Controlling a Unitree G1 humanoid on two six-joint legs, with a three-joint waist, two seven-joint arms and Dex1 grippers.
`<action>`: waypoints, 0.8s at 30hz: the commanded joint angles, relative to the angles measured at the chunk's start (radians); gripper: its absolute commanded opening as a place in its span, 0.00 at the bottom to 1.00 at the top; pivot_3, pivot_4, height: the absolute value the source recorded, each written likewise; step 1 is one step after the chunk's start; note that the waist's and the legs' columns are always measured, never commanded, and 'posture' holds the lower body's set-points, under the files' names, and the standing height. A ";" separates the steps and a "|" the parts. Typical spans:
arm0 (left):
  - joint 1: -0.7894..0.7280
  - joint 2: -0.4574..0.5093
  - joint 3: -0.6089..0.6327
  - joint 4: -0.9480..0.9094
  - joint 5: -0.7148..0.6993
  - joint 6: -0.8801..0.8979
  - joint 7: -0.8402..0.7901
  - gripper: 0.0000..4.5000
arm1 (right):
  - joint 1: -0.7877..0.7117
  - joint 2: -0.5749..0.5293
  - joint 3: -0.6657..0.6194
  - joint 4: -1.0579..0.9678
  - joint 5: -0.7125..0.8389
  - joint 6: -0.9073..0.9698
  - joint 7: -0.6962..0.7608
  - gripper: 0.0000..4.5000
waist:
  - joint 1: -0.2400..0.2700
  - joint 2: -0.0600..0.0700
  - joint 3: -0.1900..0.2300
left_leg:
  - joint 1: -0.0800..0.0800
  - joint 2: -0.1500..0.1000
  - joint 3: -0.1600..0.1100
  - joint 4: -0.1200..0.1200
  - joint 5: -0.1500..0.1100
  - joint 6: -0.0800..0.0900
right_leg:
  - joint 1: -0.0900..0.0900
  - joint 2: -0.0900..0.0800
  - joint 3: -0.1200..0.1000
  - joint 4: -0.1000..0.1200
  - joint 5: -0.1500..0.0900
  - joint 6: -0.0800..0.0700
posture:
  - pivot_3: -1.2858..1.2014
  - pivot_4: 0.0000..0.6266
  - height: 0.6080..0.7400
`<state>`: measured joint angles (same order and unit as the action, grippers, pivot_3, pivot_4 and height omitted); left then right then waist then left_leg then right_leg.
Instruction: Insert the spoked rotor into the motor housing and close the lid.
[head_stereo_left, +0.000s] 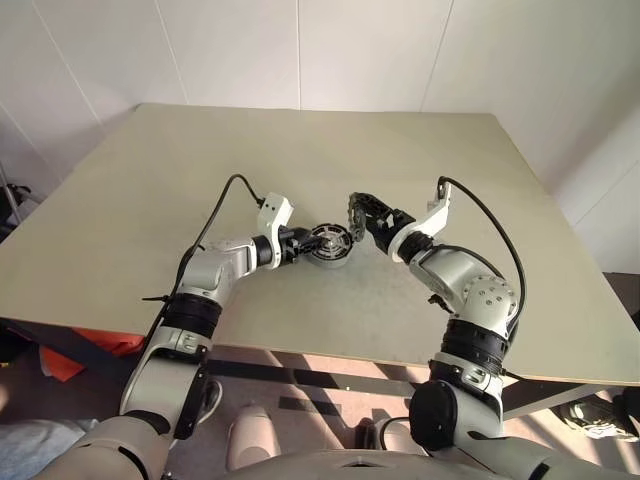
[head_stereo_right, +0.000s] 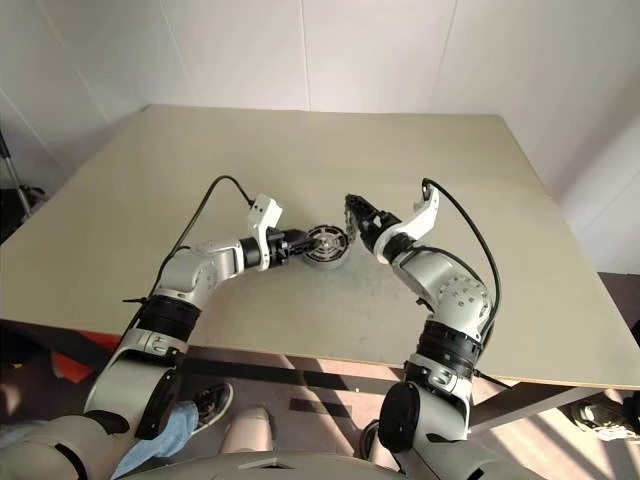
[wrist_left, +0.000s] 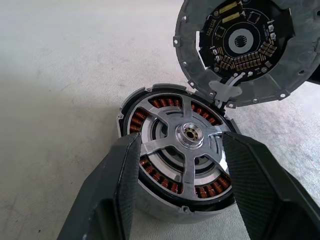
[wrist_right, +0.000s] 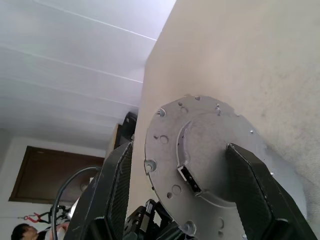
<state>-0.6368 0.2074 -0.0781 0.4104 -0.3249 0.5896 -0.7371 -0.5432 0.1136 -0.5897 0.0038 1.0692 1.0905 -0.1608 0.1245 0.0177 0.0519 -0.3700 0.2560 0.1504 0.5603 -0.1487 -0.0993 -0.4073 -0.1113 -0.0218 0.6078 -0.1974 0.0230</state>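
The fingers of the robot's left gripper are open above the motor housing (head_stereo_left: 320, 229) beside the tilted lid, so the left gripper should pull back out of the way before the right gripper lowers the lid (head_stereo_left: 357, 216).
The motor housing (head_stereo_left: 331, 246) stands on the table near its middle. The spoked rotor (wrist_left: 186, 137) sits inside it, its silver spokes over the copper windings. My left gripper (head_stereo_left: 316, 243) is open above the housing, with its fingers clear of the wall. Just right of the housing, my right gripper (head_stereo_left: 360, 213) is open against the lid's outer face (head_stereo_left: 354, 216). The lid is on edge, tilted above the housing's right rim. Its circuit-board underside (wrist_left: 240, 45) faces the housing, and its plain grey outer face (wrist_right: 200, 145) shows between the right fingers.
The beige table (head_stereo_left: 300, 150) stretches wide behind and to both sides of the parts; its front edge (head_stereo_left: 330, 352) runs close below my arms. Black cables loop up from both wrists. White wall panels rise behind the table.
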 joint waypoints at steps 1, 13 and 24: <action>-0.023 0.012 0.009 -0.022 0.007 -0.014 -0.005 0.61 | -0.012 -0.003 0.039 -0.034 0.048 -0.012 -0.002 0.74 | 0.000 0.000 0.000 | 0.000 0.000 0.000 0.000 0.000 0.000 | 0.000 0.000 0.000 0.000 0.000 0.000 | 0.52 0.00 1.00; -0.009 0.251 0.198 -0.084 -0.076 0.041 -0.046 0.61 | 0.017 -0.090 0.263 -0.119 -0.004 0.004 0.141 0.74 | -0.006 0.000 0.000 | 0.000 0.001 0.000 -0.001 0.000 0.000 | -0.002 0.002 0.000 0.000 0.000 0.000 | 0.52 0.00 1.00; 0.019 0.223 0.193 -0.115 -0.082 0.057 -0.020 0.61 | 0.024 -0.285 0.687 0.069 -0.533 -0.454 0.493 0.74 | 0.008 -0.003 0.000 | -0.001 0.000 -0.001 0.002 -0.001 0.001 | 0.002 -0.001 -0.001 0.000 -0.001 0.002 | 0.52 0.00 1.00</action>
<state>-0.6088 0.4314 0.1161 0.3418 -0.3918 0.6437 -0.7631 -0.4893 -0.1652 0.0702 0.0420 0.6069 0.7300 0.2991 0.1322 0.0144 0.0517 -0.3705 0.2562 0.1495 0.5625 -0.1493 -0.0986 -0.4051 -0.1119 -0.0229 0.6081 -0.1987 0.0245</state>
